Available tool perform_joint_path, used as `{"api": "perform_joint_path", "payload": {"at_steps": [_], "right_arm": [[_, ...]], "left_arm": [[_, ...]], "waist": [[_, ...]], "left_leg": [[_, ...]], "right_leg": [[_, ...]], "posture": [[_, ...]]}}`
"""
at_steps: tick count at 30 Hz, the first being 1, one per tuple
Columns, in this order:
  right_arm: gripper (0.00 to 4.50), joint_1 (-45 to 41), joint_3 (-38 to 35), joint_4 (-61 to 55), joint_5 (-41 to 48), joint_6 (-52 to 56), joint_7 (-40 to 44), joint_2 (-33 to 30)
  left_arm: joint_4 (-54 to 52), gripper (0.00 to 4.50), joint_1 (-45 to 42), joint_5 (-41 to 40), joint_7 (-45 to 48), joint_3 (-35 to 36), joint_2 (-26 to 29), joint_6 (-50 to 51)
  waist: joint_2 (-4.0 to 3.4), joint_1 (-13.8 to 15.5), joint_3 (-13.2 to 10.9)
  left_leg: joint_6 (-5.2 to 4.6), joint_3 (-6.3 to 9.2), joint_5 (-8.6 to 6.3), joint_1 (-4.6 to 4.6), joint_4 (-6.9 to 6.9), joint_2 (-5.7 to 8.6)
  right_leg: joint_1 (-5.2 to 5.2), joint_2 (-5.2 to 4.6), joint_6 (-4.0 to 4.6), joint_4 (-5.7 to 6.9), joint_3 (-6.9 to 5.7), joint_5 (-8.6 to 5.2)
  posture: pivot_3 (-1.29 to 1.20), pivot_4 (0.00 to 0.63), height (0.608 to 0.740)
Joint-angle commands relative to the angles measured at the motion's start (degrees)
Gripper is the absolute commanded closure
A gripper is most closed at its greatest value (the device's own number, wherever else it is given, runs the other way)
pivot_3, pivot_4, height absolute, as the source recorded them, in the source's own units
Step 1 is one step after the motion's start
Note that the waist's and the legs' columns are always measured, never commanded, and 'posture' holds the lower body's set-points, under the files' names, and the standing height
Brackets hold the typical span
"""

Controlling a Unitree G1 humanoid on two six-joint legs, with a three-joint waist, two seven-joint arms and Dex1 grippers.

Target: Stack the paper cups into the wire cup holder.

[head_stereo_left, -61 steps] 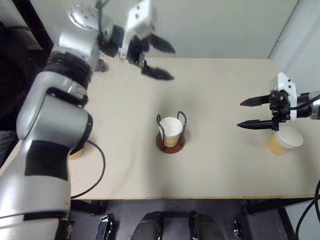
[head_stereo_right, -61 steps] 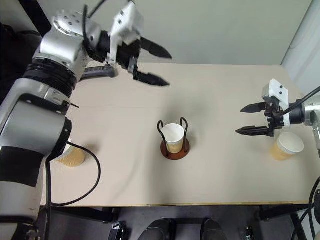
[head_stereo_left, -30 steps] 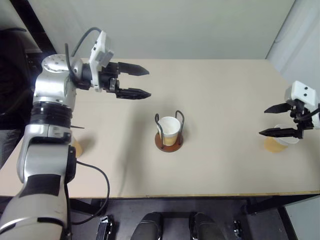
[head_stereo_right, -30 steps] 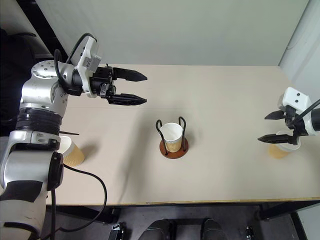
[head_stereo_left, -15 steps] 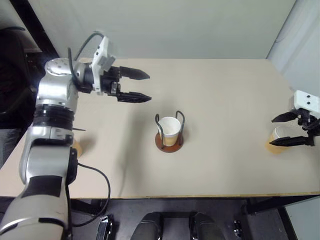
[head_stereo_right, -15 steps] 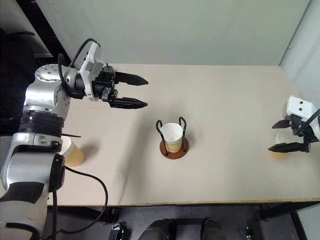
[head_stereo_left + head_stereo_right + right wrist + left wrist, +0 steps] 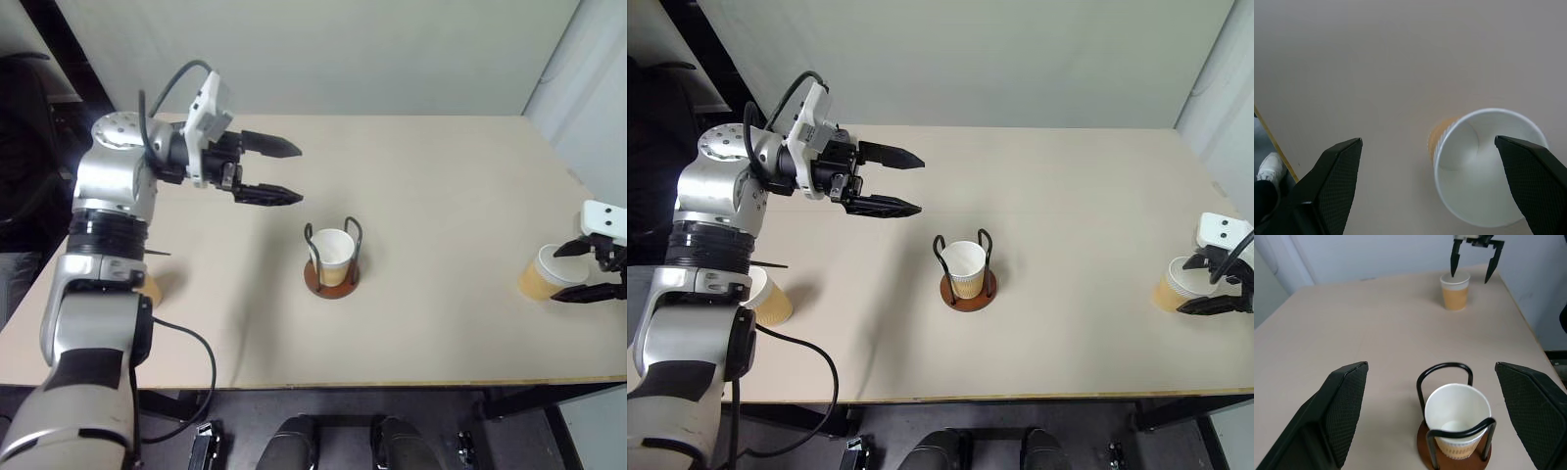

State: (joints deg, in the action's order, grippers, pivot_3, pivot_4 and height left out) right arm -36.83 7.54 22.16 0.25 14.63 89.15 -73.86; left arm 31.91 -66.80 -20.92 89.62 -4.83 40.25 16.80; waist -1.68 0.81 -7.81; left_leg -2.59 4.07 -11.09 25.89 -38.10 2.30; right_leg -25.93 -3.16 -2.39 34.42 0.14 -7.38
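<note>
I should keep lowering my right gripper, one finger over the opening of the paper cup (image 7: 1474, 169) below and the other outside, and close it on that cup's rim (image 7: 1437, 169).
The wire cup holder (image 7: 332, 286) stands at the table's middle with one paper cup (image 7: 333, 251) upright inside it; the left wrist view shows the same holder (image 7: 1444, 367) and cup (image 7: 1457, 411). A second paper cup (image 7: 539, 278) stands upright near the right edge. My right gripper (image 7: 554, 275) hangs open over it, one finger over the cup's opening and the other outside the cup (image 7: 1488, 166). A third cup (image 7: 769, 301) stands at the left, partly behind my arm. My left gripper (image 7: 297, 174) is open and empty, raised left of and behind the holder.
The tan table (image 7: 431, 176) ends just right of the right-hand cup and just left of the left cup. A black cable (image 7: 201, 343) loops over the front left corner. A pale wall stands behind the table.
My right gripper has swung right and sunk, from just left of the right-hand cup to where one finger is over its opening. The left gripper has moved a little and sunk slightly.
</note>
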Motion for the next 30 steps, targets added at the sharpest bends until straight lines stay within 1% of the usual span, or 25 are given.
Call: {"api": "perform_joint_path", "payload": {"at_steps": [1, 5, 10, 16, 23, 26, 30], "right_arm": [[0.00, -0.4, 0.1, 0.7, -2.0, -2.4, -0.1, -1.0], [0.00, -3.0, 2.7, 5.5, -6.6, -7.6, -2.1, 0.6], [0.00, -6.8, 4.9, 10.9, -10.3, -11.7, -2.9, 3.2], [0.00, -9.7, 6.3, 14.1, -12.7, -14.3, -3.1, 6.7], [0.00, -11.0, 7.0, 15.7, -14.0, -16.2, -2.9, 8.6], [0.57, -11.0, 7.0, 15.8, -14.3, -16.4, -3.0, 9.4], [2.02, -11.0, 6.8, 15.2, -14.3, -16.1, -2.9, 10.1]], "left_arm": [[-2.5, 0.06, -0.8, -0.9, -0.4, 1.9, 0.1, 1.4], [-2.6, 0.06, -1.2, -0.8, 0.0, 1.7, 0.0, 2.5], [-2.3, 0.06, -1.0, -0.6, 0.4, 1.9, 0.3, 2.5], [-2.5, 0.06, -0.6, -0.7, 0.7, 2.1, 0.8, 2.8], [-3.4, 0.06, 0.0, -1.0, 1.1, 2.1, 1.5, 3.0], [-4.1, 0.00, 0.8, -0.5, -0.7, 2.4, 1.2, 2.1], [-5.0, 0.00, 3.3, -0.7, -1.7, 2.8, 1.1, 1.7]], "waist": [[0.00, 0.0, 0.0], [0.00, 0.0, 0.0], [0.00, -0.2, 0.0], [-0.01, -0.2, 0.0], [-0.01, -0.1, 0.0], [-0.01, -0.2, 0.0], [-0.03, -0.2, 0.0]], "left_leg": [[0.00, 0.00, 0.00, -0.01, 0.00, 0.00], [0.00, 0.01, 0.00, -0.03, -0.01, 0.00], [-0.02, -0.01, 0.01, -0.05, 0.00, -0.03], [-0.02, 0.00, 0.01, -0.04, 0.01, -0.02], [-0.01, 0.02, 0.00, -0.01, 0.08, -0.02], [0.00, 0.02, -0.01, -0.01, 0.08, -0.02], [0.01, 0.01, -0.02, -0.03, 0.10, -0.03]], "right_leg": [[0.00, 0.00, 0.00, 0.00, 0.00, 0.00], [0.03, 0.00, 0.07, 0.00, 0.00, 0.07], [0.03, 0.00, 0.11, -0.06, 0.00, 0.20], [0.03, 0.00, 0.14, -0.10, 0.00, 0.22], [0.03, -0.01, 0.17, -0.19, -0.01, 0.23], [0.03, -0.01, 0.20, -0.21, -0.01, 0.25], [0.03, -0.01, 0.24, -0.23, -0.01, 0.28]], "posture": [[0.00, 0.150, 0.740], [0.00, 0.150, 0.740], [0.00, 0.150, 0.740], [0.00, 0.150, 0.740], [0.00, 0.150, 0.740], [0.00, 0.150, 0.740], [0.00, 0.150, 0.740]]}}
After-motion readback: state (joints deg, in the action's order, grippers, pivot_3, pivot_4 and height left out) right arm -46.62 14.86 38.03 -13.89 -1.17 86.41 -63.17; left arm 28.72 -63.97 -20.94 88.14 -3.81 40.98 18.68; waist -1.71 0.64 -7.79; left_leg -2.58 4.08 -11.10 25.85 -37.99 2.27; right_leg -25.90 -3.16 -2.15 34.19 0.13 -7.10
